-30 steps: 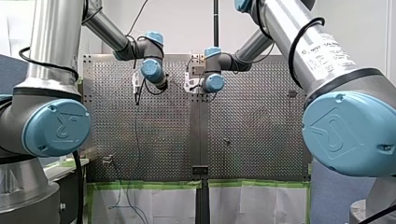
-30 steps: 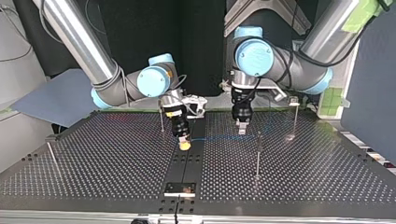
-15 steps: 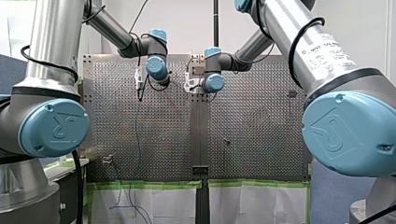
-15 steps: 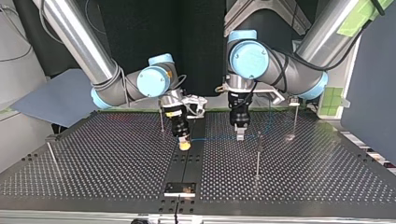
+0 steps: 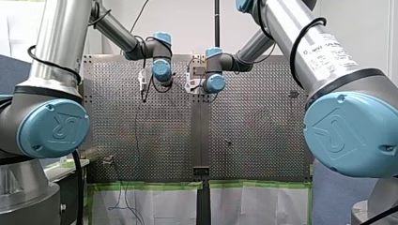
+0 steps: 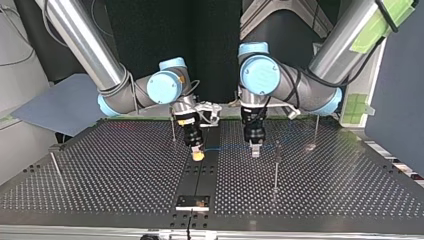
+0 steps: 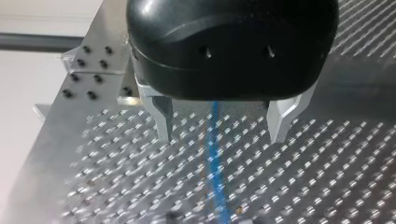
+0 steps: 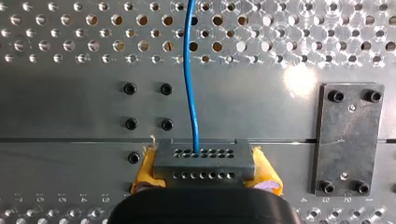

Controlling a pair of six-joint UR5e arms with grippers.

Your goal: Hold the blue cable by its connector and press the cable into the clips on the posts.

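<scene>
My gripper will carry the blue cable [image 8: 188, 58], and the cable will lean to the side in a shallow curve, because it comes out of the grey connector block in a smooth bow [image 8: 193, 116].
My right gripper [image 8: 205, 186] is shut on a grey connector block [image 8: 203, 161] that sits between its yellow pads [image 8: 144, 170]. The thin blue cable [image 8: 189, 70] leaves the block and runs ahead over the perforated plate. In the top view my right gripper [image 6: 198, 155] is low over the table's middle seam, and the blue cable [image 6: 225, 148] stretches from it to my left gripper [image 6: 255, 151]. My left gripper [image 7: 222, 135] is open, its metal fingers [image 7: 163, 119] straddling the blue cable [image 7: 215, 163] just above the table. A clip post [image 6: 275, 167] stands close beside it.
Thin posts stand at the top view's back right [image 6: 316, 130], behind my right gripper [image 6: 173, 129] and at the near left [image 6: 54, 167]. A black plate [image 6: 192, 202] is bolted on the middle seam near the front edge, also beside the connector [image 8: 350, 140].
My left arm has shifted toward the top view's left, nearer my right gripper, with its fingers still open over the cable. My right arm and the connector have stayed put.
</scene>
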